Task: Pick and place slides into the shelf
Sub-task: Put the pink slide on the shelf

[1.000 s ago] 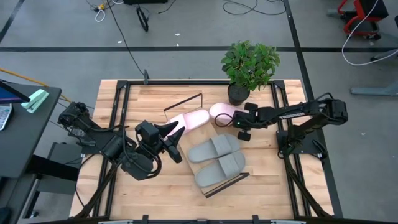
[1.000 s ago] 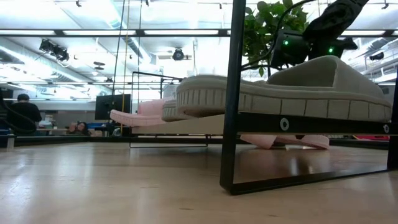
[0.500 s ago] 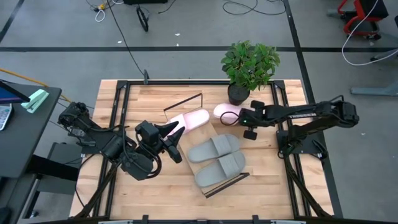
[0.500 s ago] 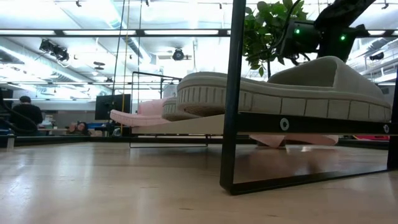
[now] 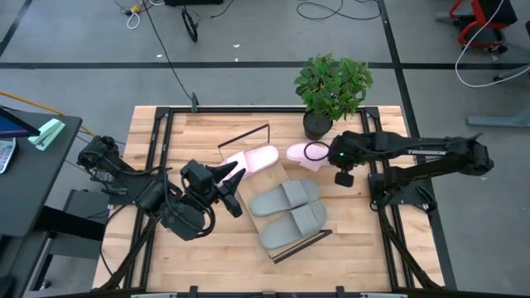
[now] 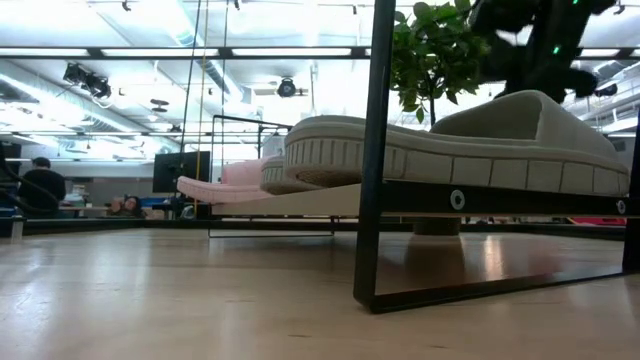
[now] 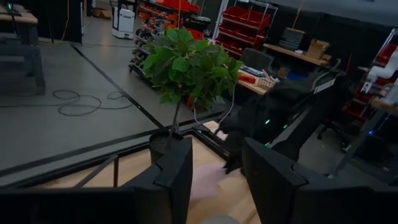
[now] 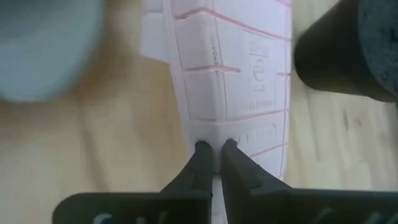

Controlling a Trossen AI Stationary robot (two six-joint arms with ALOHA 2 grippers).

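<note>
My left gripper needs to take the slide's loose end (image 5: 296,153) before placing the slide, because my right gripper is holding the pink slide across from the shelf's empty spot (image 5: 262,179).
Two grey-green slides (image 5: 288,209) lie side by side on the light-wood shelf (image 5: 267,177), which has dark wire frames at both short ends. One pink slide (image 5: 255,159) lies at the shelf's far end. The second pink slide (image 5: 303,153) is off the shelf's right side, next to the plant pot, in my right gripper (image 5: 323,154), which is shut on it. Its ridged sole (image 8: 230,68) faces the right wrist camera. My left gripper (image 5: 235,185) hovers open at the shelf's left side and touches nothing. My right gripper pinches the pink slide between its two fingers (image 8: 202,155) at the edge of the sole (image 8: 214,127). It comes from the table's right, pointing steeply down. The slide is turned with its sole toward the wrist and is lifted clear of the table.
A potted plant (image 5: 333,86) stands at the table's far edge, its dark pot (image 8: 348,50) close beside the held slide. The shelf's wire frame (image 6: 372,150) stands upright near the low camera. Bare tabletop (image 5: 178,136) lies on the left and near sides.
My right gripper has moved toward the table's right edge and upward, staying shut on the pink slide. The slide has come up off the table beside the shelf and no longer shows under the shelf board in the low view.
</note>
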